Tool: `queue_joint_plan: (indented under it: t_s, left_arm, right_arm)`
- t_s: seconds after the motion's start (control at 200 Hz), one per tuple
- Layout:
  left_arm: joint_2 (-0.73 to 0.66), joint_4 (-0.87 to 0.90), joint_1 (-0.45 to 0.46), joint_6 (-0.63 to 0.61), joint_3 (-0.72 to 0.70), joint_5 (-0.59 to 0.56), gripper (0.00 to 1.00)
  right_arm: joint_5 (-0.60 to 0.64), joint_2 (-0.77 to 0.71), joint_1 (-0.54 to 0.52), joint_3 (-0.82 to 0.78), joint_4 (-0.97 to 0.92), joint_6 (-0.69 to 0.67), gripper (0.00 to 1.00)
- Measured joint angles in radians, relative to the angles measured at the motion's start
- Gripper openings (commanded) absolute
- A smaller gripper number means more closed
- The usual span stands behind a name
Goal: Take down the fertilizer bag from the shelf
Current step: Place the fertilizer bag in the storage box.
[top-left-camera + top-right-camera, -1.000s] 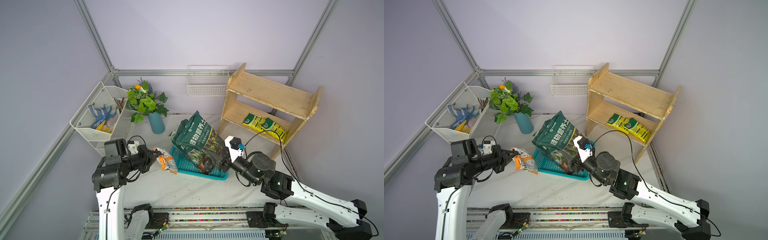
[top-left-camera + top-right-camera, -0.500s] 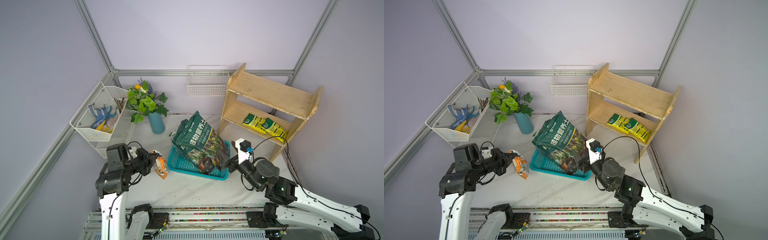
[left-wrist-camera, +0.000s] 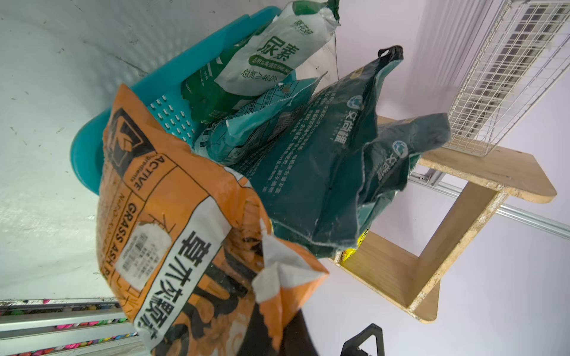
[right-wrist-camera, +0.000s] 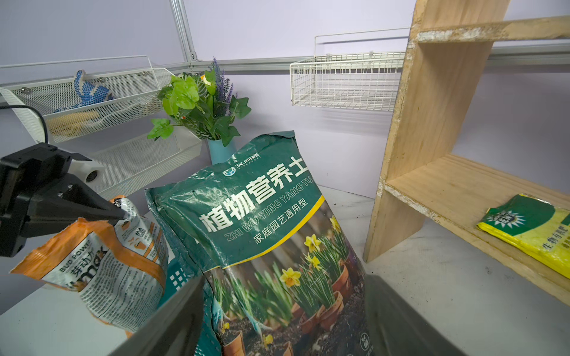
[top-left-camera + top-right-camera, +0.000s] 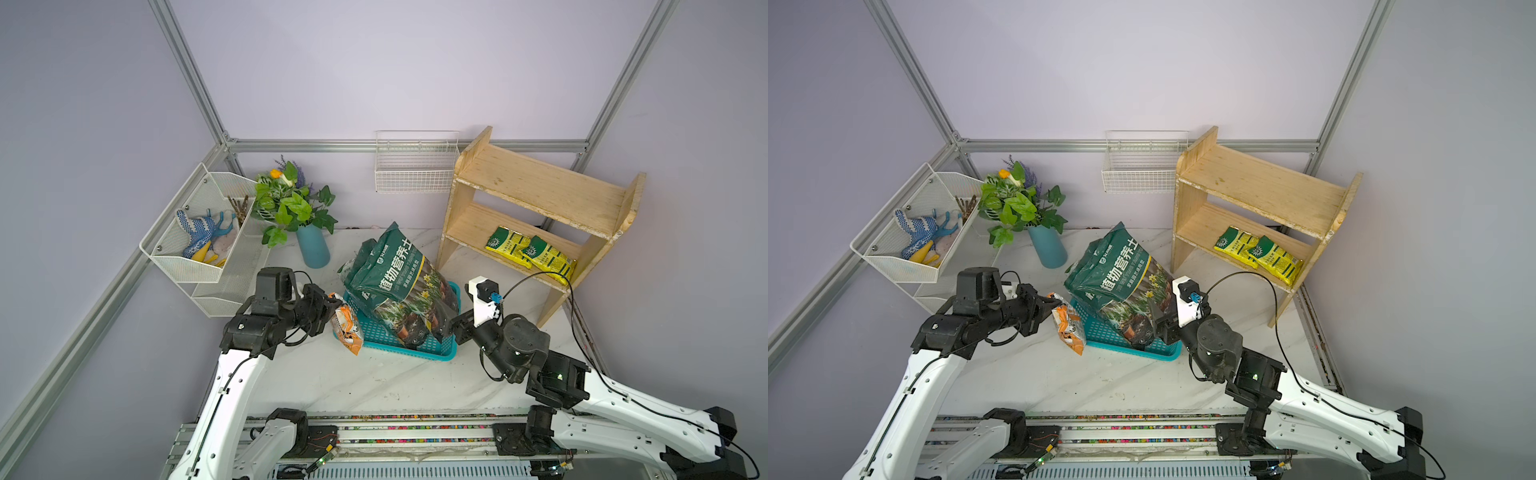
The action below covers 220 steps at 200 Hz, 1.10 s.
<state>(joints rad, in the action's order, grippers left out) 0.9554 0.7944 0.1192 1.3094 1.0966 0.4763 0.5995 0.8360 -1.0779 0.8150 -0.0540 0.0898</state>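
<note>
I expect the nearer fertilizer bag point(image 5: 550, 260) to come free by itself when I lift it, because its green corner lies over the other bag point(image 5: 528, 250).
The pale wooden shelf point(image 5: 536, 187) point(image 5: 1258, 183) stands at the back right in both top views. Two yellow-green fertilizer bags point(image 5: 528, 249) point(image 5: 1258, 253) point(image 4: 530, 228) lie on its lower tier. My left gripper point(image 5: 332, 305) point(image 5: 1050, 305) is shut on the top of an orange bag point(image 5: 347, 328) point(image 3: 172, 231) point(image 4: 105, 265), which hangs beside the teal basket point(image 5: 415, 351) point(image 5: 1142, 353). A big dark green soil bag point(image 5: 399, 282) point(image 5: 1121, 274) point(image 4: 256, 209) leans in that basket. My right gripper point(image 5: 451, 326) point(image 4: 283, 286) is open, its fingers wide on either side of that bag's lower end.
A white wire basket point(image 5: 415, 166) hangs on the back wall beside the shelf. A white mesh rack point(image 5: 195, 245) with blue gloves is on the left wall. A blue vase point(image 5: 313, 249) with a plant stands behind the basket. Smaller packets point(image 3: 277, 52) lie in the basket.
My right gripper's jaws have spread wider around the green bag's lower end. The left arm has shifted, the orange bag still in its grip, and the bag now hangs against the basket's left rim.
</note>
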Motion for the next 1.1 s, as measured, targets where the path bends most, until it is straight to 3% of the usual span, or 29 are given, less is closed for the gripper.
queue_joint_plan:
  t_s: [0.395, 0.47, 0.555, 0.635, 0.825, 0.925, 1.1]
  left_arm:
    - [0.064, -0.150, 0.015, 0.124, -0.016, -0.069, 0.00]
    - [0.097, -0.190, 0.024, 0.148, -0.027, -0.069, 0.00]
    - [0.117, -0.215, 0.033, 0.175, -0.030, -0.070, 0.00]
    - [0.119, -0.223, 0.040, 0.196, -0.030, -0.073, 0.00]
    - [0.098, -0.227, 0.068, 0.243, -0.030, -0.111, 0.00]
    - [0.086, -0.233, 0.083, 0.272, -0.030, -0.126, 0.00]
    - [0.091, -0.272, 0.124, 0.321, -0.038, -0.135, 0.00]
  right_arm:
    - [-0.021, 0.018, 0.002, 0.000, -0.002, 0.003, 0.85]
    - [-0.045, 0.028, 0.002, 0.001, -0.003, 0.000, 0.75]
    - [-0.097, 0.048, 0.003, 0.009, -0.008, -0.010, 0.52]
    - [-0.180, 0.076, 0.003, 0.021, -0.008, -0.019, 0.38]
    - [-0.375, 0.147, 0.003, 0.037, -0.004, -0.050, 0.24]
    - [-0.461, 0.166, 0.001, 0.037, -0.003, -0.058, 0.22]
    - [-0.530, 0.163, -0.050, 0.004, 0.068, -0.074, 0.14]
